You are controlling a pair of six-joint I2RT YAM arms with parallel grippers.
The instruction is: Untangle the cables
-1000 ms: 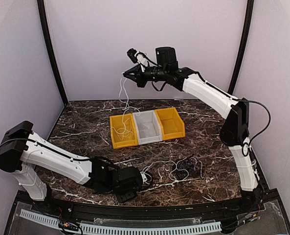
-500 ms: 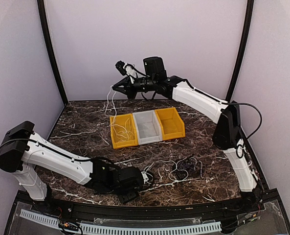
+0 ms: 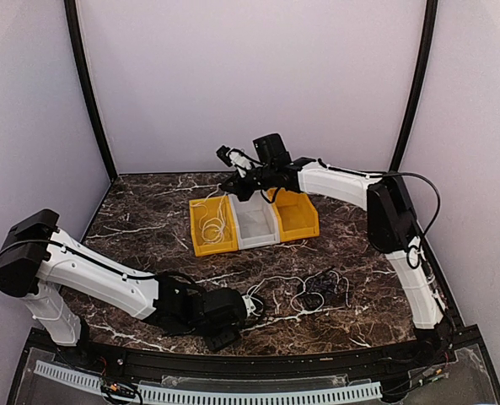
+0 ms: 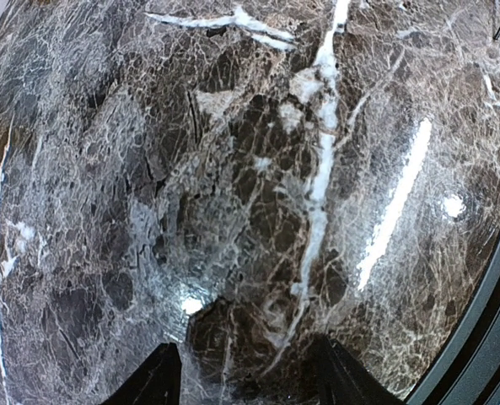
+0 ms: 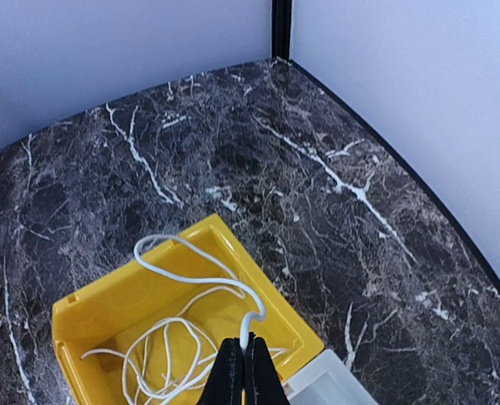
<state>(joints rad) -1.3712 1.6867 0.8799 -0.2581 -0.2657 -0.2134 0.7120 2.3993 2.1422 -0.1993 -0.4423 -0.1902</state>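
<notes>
The white cable's coils (image 3: 214, 229) are lying inside the yellow bin (image 3: 207, 211), so my right gripper should keep moving the held end over these coils and let go there.
My right gripper (image 3: 231, 182) is shut on the end of a white cable (image 5: 201, 281), just above the left yellow bin (image 3: 201, 245). The rest of that white cable lies coiled inside this bin (image 5: 94, 308), also seen from above (image 3: 209, 221). A tangle of another white cable (image 3: 276, 282) and a black cable (image 3: 324, 283) lies on the marble near the front. My left gripper (image 3: 238, 310) is low by the tangle's left end. In the left wrist view its fingertips (image 4: 158, 380) stand apart over bare marble, holding nothing.
A white bin (image 3: 256, 221) and a second yellow bin (image 3: 295, 213) stand in a row with the left yellow bin. The white bin's corner shows in the right wrist view (image 5: 338, 384). The table's black front rail (image 4: 486, 337) runs close to my left gripper.
My right arm has come down from high above and right toward the bins, lowering the white cable so that more of it lies in the left yellow bin. The left arm has not moved.
</notes>
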